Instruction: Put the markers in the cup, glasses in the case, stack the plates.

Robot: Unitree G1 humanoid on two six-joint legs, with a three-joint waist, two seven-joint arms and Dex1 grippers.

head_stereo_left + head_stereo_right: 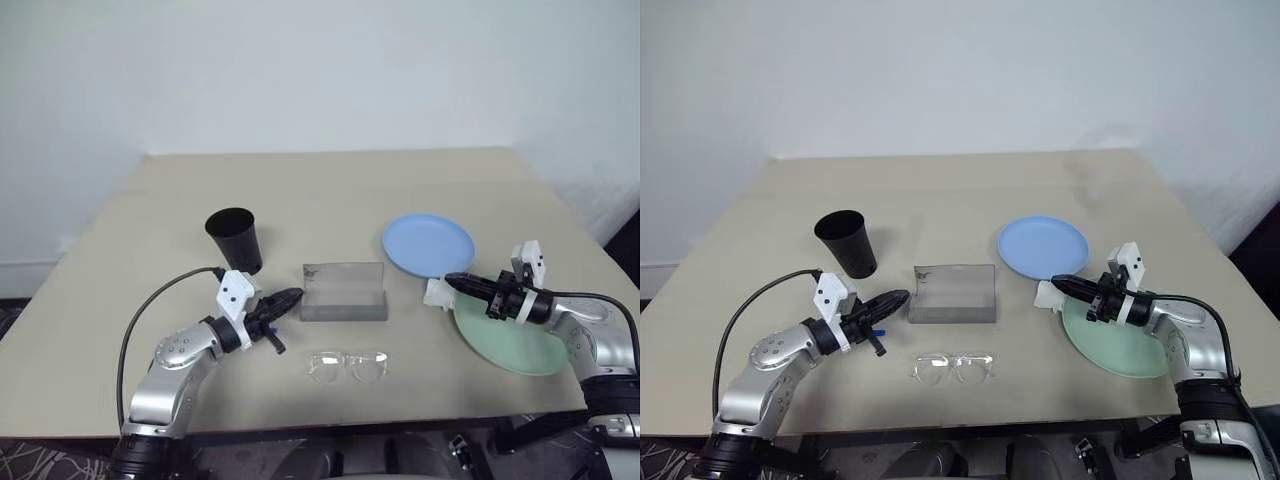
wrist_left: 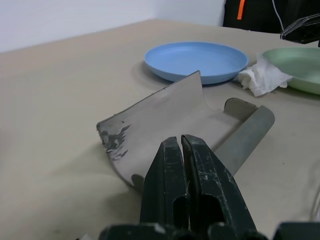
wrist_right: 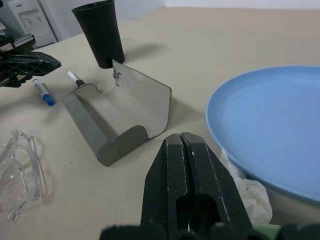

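Observation:
The green plate's rim opposite the white tissue point(image 1: 437, 294) is free. My right gripper should keep moving to that rim point(image 1: 565, 352) until its fingers are on both sides of it, then close.
The black cup point(image 1: 233, 238) stands upright at the left. The grey case point(image 1: 344, 292) lies open in the middle, with the clear glasses point(image 1: 347, 366) on the table in front of it. A blue-capped marker point(image 3: 43, 93) and a black-tipped marker point(image 3: 76, 78) lie between cup and case, under my left gripper point(image 1: 295, 296), which is shut and empty and points at the case. The light blue plate point(image 1: 428, 246) and the mint green plate point(image 1: 510, 335) sit side by side at the right. My right gripper point(image 1: 450, 281), shut and empty, hovers between the two plates.
A crumpled white tissue point(image 1: 437, 293) lies against the green plate's rim, below my right gripper. The beige table point(image 1: 330, 190) has bare room at the back; its front edge runs just past the glasses.

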